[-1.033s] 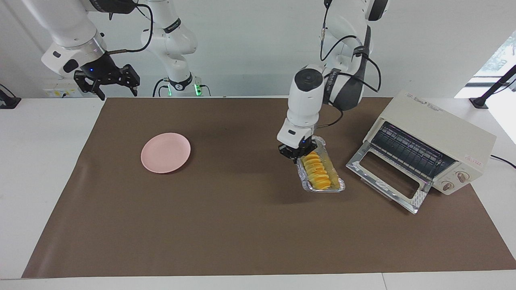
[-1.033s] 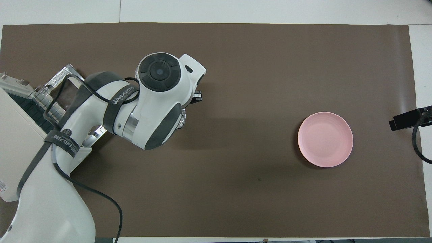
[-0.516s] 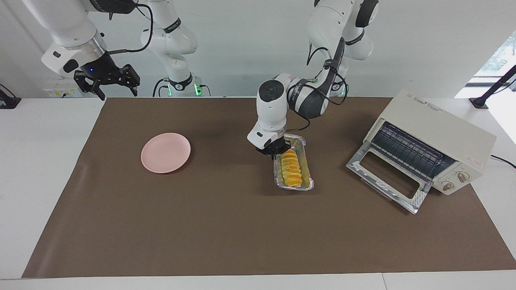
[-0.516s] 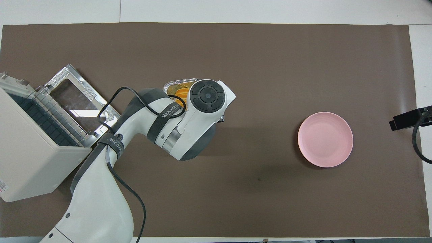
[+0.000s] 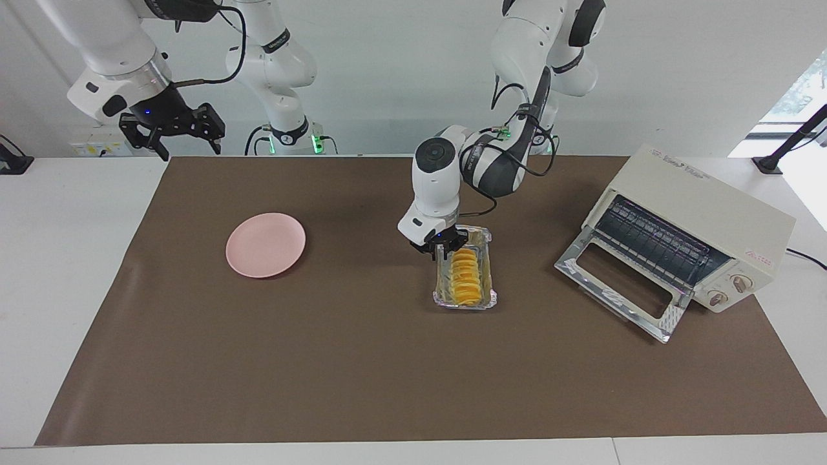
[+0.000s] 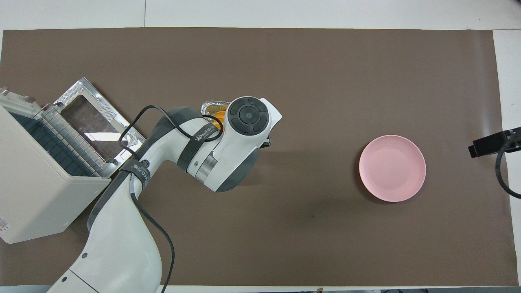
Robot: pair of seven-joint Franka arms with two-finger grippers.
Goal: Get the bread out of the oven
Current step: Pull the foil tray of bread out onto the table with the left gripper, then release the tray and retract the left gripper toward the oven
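The bread (image 6: pixel 220 117) lies within the foil tray's raised rim (image 6: pixel 213 104), so it will come along with the tray when the robot pulls the tray toward the plate.
The bread (image 5: pixel 466 276), an orange-yellow ridged loaf, lies in a crinkled foil tray (image 5: pixel 442 292) that rests on the brown mat, outside the oven (image 5: pixel 701 213). The cream oven stands at the left arm's end of the table with its glass door (image 5: pixel 620 284) dropped open and the wire rack bare. My left gripper (image 5: pixel 443 246) is open at the tray's end nearest the robots, its fingers astride the rim. From overhead, the left arm covers most of the tray (image 6: pixel 211 106); a sliver of bread (image 6: pixel 220 114) shows. My right gripper (image 5: pixel 172 134) waits open, raised over the table's corner.
A round pink plate (image 5: pixel 265 245) sits on the mat toward the right arm's end, also seen in the overhead view as the plate (image 6: pixel 392 168). The oven's open door juts toward the tray. The left arm's cable loops beside the oven (image 6: pixel 36 175).
The left gripper carried the tray with the bread away from the oven door toward the table's middle, set it flat on the mat and opened. The right arm has not moved.
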